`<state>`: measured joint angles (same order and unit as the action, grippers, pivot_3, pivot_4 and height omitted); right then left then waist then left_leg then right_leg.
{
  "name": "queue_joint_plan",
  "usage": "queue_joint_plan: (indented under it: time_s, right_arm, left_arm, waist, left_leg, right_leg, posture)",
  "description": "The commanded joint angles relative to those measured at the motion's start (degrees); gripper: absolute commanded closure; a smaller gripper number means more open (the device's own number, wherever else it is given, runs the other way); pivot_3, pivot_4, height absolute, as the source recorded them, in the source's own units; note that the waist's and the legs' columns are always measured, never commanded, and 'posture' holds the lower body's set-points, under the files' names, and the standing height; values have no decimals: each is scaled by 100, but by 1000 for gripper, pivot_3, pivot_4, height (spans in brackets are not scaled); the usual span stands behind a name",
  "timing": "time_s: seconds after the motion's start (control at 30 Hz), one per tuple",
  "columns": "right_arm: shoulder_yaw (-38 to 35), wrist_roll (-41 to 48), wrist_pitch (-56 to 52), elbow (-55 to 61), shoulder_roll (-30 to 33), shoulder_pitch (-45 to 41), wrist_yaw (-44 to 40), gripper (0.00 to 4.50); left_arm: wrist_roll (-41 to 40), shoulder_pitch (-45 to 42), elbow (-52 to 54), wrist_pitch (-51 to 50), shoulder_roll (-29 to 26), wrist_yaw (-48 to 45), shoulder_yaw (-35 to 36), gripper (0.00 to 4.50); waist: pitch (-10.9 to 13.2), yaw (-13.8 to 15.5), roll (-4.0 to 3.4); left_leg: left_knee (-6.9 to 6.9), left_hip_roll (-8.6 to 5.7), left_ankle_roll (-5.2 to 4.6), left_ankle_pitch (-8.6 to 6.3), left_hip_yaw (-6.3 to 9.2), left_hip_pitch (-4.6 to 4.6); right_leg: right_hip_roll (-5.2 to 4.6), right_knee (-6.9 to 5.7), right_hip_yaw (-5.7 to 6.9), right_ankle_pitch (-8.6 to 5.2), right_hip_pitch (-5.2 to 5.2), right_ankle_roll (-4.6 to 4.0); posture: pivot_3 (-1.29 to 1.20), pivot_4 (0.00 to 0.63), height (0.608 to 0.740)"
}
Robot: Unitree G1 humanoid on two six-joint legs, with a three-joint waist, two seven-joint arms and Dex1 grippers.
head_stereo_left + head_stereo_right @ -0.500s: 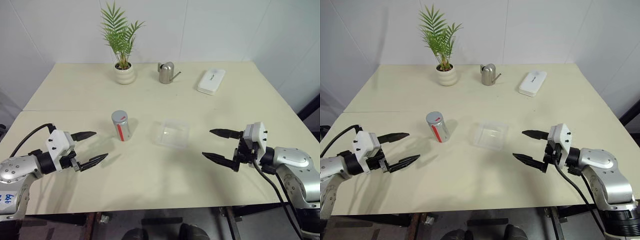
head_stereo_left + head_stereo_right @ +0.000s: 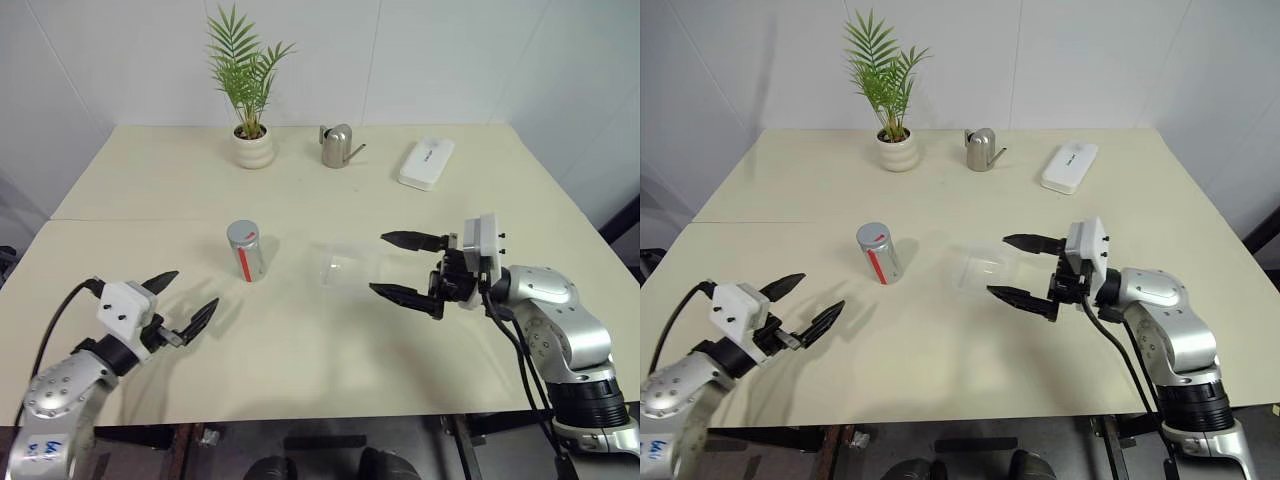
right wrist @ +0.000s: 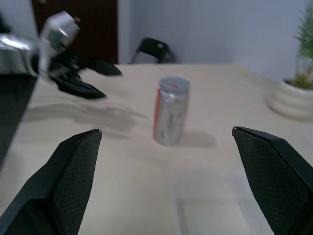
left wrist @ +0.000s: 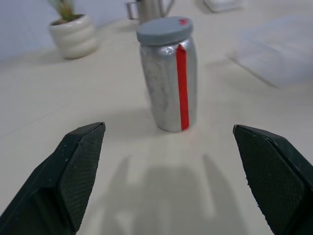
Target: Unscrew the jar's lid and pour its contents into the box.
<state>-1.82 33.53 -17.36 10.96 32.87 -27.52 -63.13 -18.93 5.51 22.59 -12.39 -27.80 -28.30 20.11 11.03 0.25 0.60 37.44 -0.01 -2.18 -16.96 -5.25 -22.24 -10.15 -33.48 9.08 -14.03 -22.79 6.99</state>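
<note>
My left gripper has its open fingers facing the jar, which stands upright [image 2: 245, 250] and centred ahead of them, so it should keep moving toward the jar's body [image 2: 250, 264] and close below the jar's lid.
The jar [image 2: 246, 252] stands upright left of the table's middle, silvery with a red stripe, and its grey lid [image 2: 243, 234] is on. Its contents are hidden inside. The clear box [image 2: 345, 268] lies just right of it. My right gripper [image 2: 380, 264] is open and points left, its fingertips either side of the box's right end and apart from the jar [image 3: 170, 117]. My left gripper [image 2: 195, 288] is open near the front left, aimed at the jar [image 4: 171, 88] from a short way off, with nothing between its fingers.
Along the back of the table [image 2: 300, 370] stand a potted palm [image 2: 250, 145], a steel watering pot [image 2: 335, 148] and a flat white case [image 2: 427, 163]. The table's front edge runs just below both arms.
My right gripper has moved left from the table's right side up to the box. My left gripper has turned almost in place and is now aimed more at the jar.
</note>
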Motion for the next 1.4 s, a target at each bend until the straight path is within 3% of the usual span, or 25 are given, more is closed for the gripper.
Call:
queue_joint_plan:
  time_s: [0.03,0.3,0.67,1.4]
  right_arm:
    - [174,258,-163,408,-84,-277,-106,0]
    - [534,232,-278,421,-367,-636,-45,0]
    - [775,415,-707,851,-653,-708,110,0]
    - [826,357,-858,817,-583,-553,-74,0]
  left_arm:
    - [459,-105,283,-13,512,802,-417,37]
    - [1607,-617,-81,306,1429,2024,-1219,37]
    - [1865,-1324,-890,669,1618,2266,-1437,37]
    - [2236,-2402,-1888,764,1947,2786,-1740,37]
  waist:
    - [0,-1,0]
    - [-3,57,5]
    - [-3,108,5]
    - [-3,111,5]
  left_leg:
    - [0,0,-1,-1,-1,0]
    - [19,2,-9,-10,-3,-7]
    - [39,17,-12,-31,-7,-18]
    - [57,26,-13,-39,-9,-25]
  right_leg:
    - [0,0,-1,0,0,0]
    - [2,-1,0,1,-1,2]
    - [15,5,4,1,-6,2]
    - [24,5,4,2,-5,3]
  posture:
    - [0,150,740]
    - [0,150,740]
    - [0,150,740]
    - [0,150,740]
